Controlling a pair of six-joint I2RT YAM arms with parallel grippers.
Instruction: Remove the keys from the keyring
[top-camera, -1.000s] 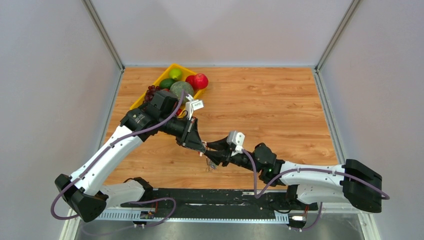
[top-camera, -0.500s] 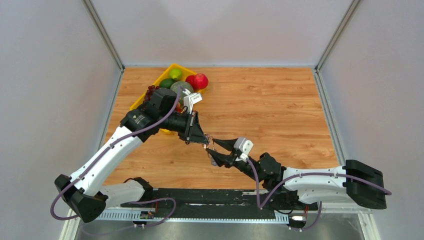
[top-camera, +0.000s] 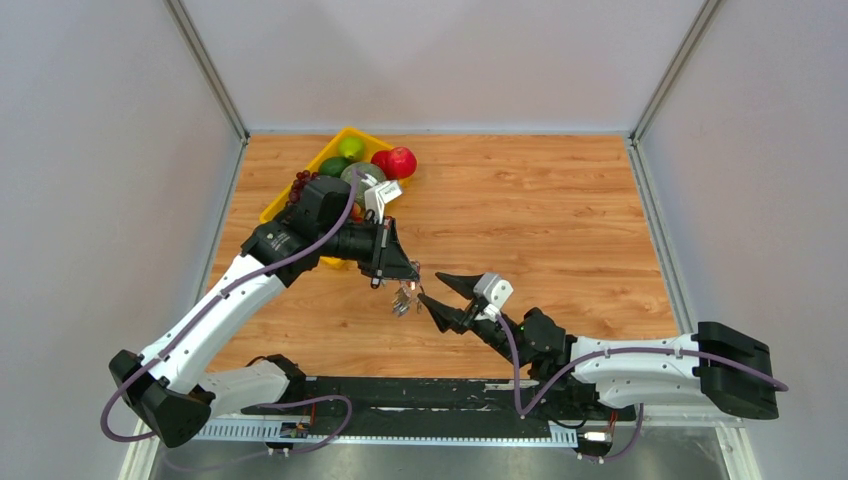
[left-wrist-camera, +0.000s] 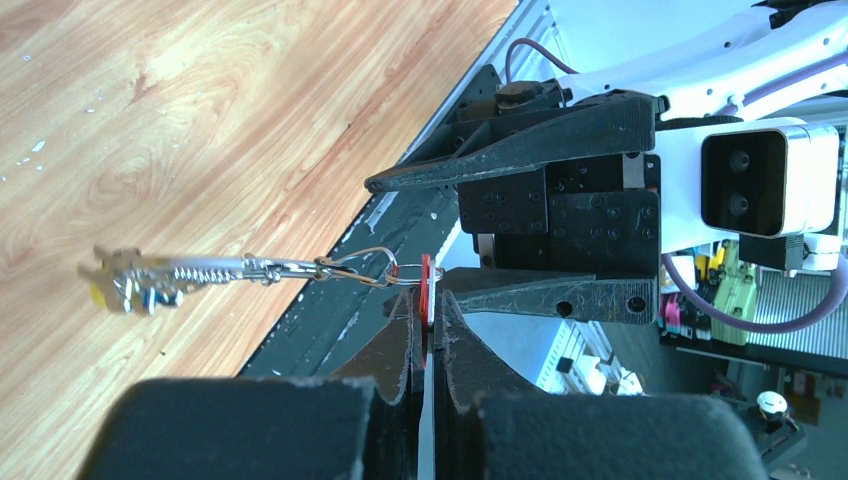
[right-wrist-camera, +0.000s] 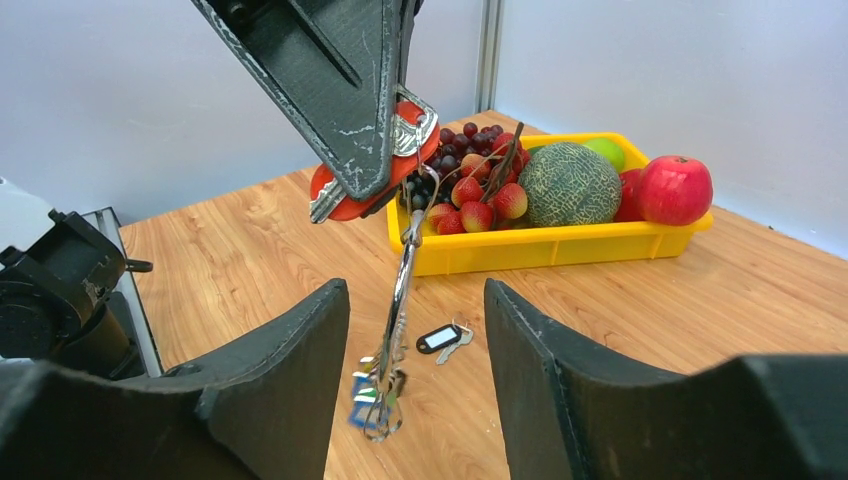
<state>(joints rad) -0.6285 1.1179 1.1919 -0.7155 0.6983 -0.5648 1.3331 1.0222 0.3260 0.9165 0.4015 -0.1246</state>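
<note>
My right gripper's fingertips straddle the silver chain (right-wrist-camera: 398, 303) below the red key tag, so my right gripper should rise and clamp the chain's top loop (right-wrist-camera: 430, 182) before pulling.
My left gripper (top-camera: 408, 272) is shut on a red key tag (right-wrist-camera: 370, 175), seen edge-on in its own view (left-wrist-camera: 426, 285). A silver chain (right-wrist-camera: 403, 270) hangs from the tag. The keys (right-wrist-camera: 378, 395), with blue, yellow and green tags, dangle at its end above the table. The keyring (right-wrist-camera: 385, 425) shows as a thin wire loop at the top of the chain, next to the red tag. The bunch also shows in the top view (top-camera: 402, 298). My right gripper (right-wrist-camera: 415, 290) is open and empty, with the chain hanging in front of its jaws. It faces the left gripper (top-camera: 415, 275).
One key with a dark tag (right-wrist-camera: 445, 338) lies on the wooden table between the bunch and the yellow fruit tray (right-wrist-camera: 560, 245). The tray holds a melon, an apple, strawberries and grapes at the back left (top-camera: 325, 155). Grey walls enclose the table.
My right gripper has drawn back to the right, away from the bunch, and its jaws are wider. My left gripper has moved slightly back toward the tray, and the bunch now hangs free from it.
</note>
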